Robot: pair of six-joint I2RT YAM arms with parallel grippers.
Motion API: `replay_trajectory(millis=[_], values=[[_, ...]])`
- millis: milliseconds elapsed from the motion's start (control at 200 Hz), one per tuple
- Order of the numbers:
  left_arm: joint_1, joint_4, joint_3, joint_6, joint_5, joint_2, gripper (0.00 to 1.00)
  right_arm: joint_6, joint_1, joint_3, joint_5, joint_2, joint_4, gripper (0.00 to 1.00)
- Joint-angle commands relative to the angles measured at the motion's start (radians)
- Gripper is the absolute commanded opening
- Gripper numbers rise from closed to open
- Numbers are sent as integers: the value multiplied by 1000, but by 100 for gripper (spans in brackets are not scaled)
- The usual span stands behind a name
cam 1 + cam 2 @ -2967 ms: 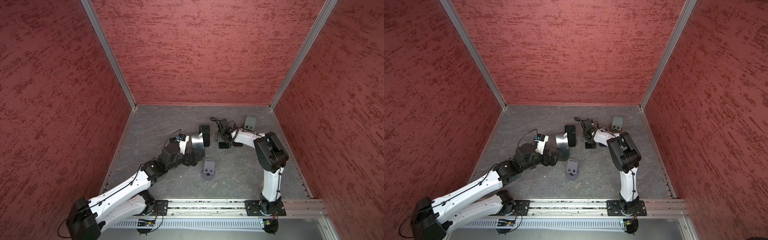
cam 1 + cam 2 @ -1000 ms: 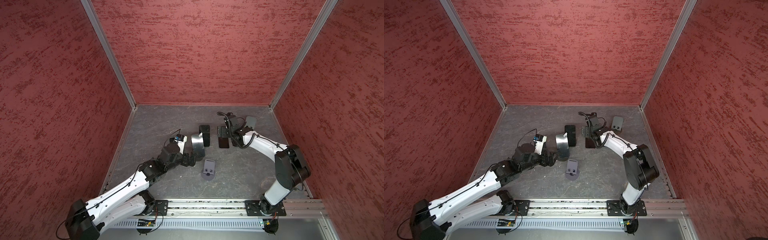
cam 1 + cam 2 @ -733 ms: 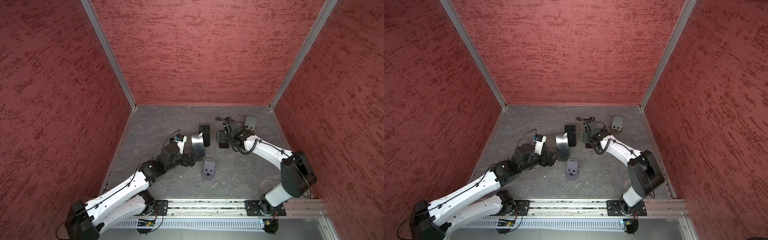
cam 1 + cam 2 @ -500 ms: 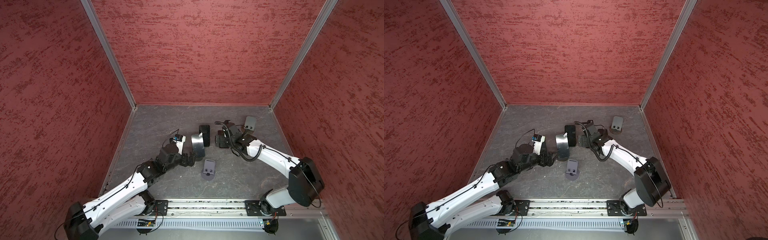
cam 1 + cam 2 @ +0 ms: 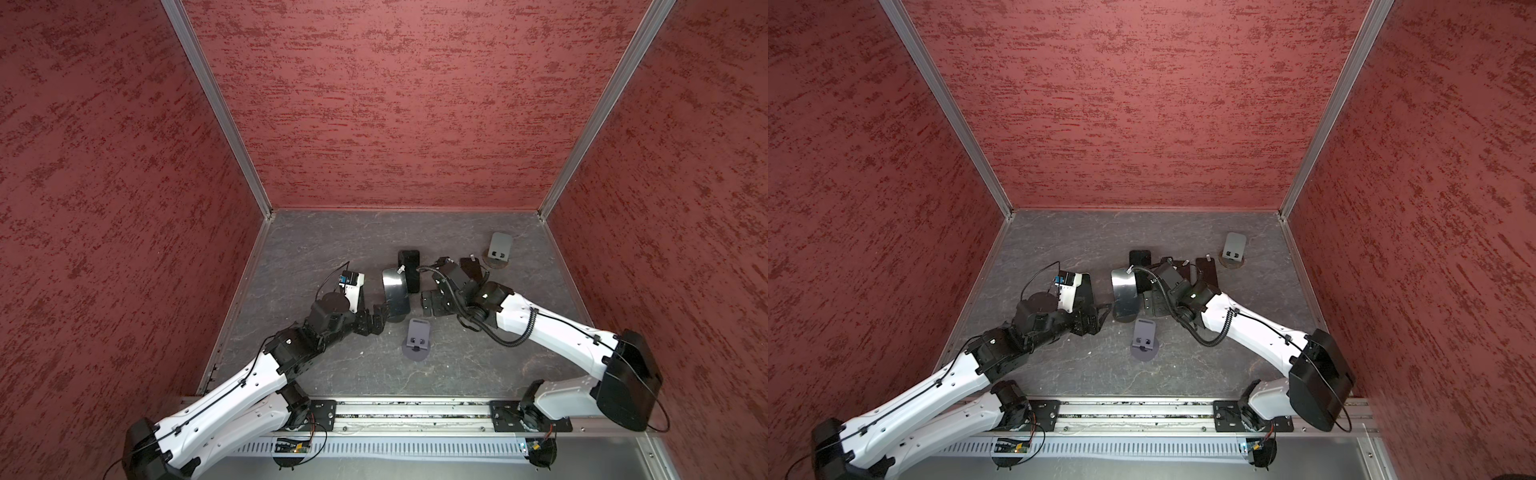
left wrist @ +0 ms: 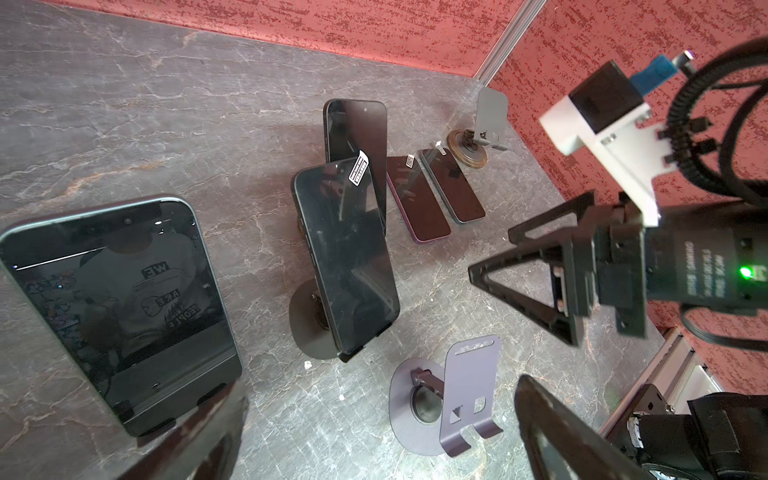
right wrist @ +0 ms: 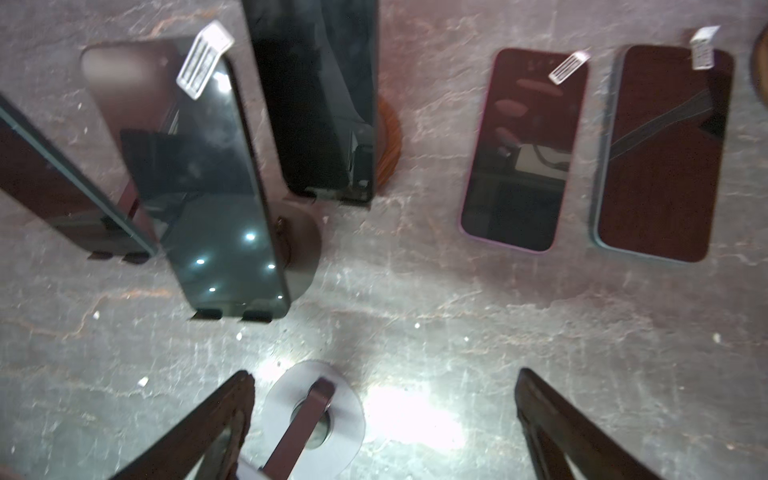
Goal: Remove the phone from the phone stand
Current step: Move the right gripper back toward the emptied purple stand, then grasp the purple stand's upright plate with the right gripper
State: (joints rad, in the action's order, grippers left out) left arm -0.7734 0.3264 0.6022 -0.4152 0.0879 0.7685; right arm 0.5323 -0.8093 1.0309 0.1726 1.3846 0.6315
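Note:
I should keep moving my right gripper toward that stand's top (image 5: 419,325) until its open fingers straddle it, because the empty purple stand in front (image 5: 417,339) crowds the middle phone.
Three dark phones lean on phone stands. The middle phone (image 5: 395,291) (image 6: 345,249) (image 7: 199,178) stands between my two grippers. A second phone (image 6: 357,133) (image 7: 320,104) stands just behind it, and a third phone (image 6: 116,307) stands by my left gripper's finger. My left gripper (image 5: 376,320) (image 6: 374,449) is open and empty, high over the floor to the left of the middle phone. On the other side of that phone my right gripper (image 5: 430,305) (image 7: 382,436) is also open and empty, above an empty purple stand (image 7: 316,415).
A purple-edged phone (image 6: 417,203) and a grey-edged phone (image 6: 453,185) lie flat on the grey floor. The empty purple stand (image 5: 417,336) stands in front of the grippers, another empty stand (image 5: 498,249) at the back right. Red walls enclose the floor.
My right arm has swung from the flat phones at the back right toward the middle, beside the middle phone. The left arm has hardly moved. Both grippers stayed open.

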Motion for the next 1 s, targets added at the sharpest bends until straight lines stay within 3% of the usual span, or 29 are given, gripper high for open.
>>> replay_trajectory(millis=[0, 581, 992], values=[[2, 10, -14, -8, 13, -19, 100, 55, -46, 38, 48, -19, 51, 99], [2, 5, -44, -2, -4, -82, 100, 300, -249, 121, 190, 135, 136, 99], [7, -10, -85, 21, -3, -140, 99, 463, -309, 164, 249, 233, 183, 99]])
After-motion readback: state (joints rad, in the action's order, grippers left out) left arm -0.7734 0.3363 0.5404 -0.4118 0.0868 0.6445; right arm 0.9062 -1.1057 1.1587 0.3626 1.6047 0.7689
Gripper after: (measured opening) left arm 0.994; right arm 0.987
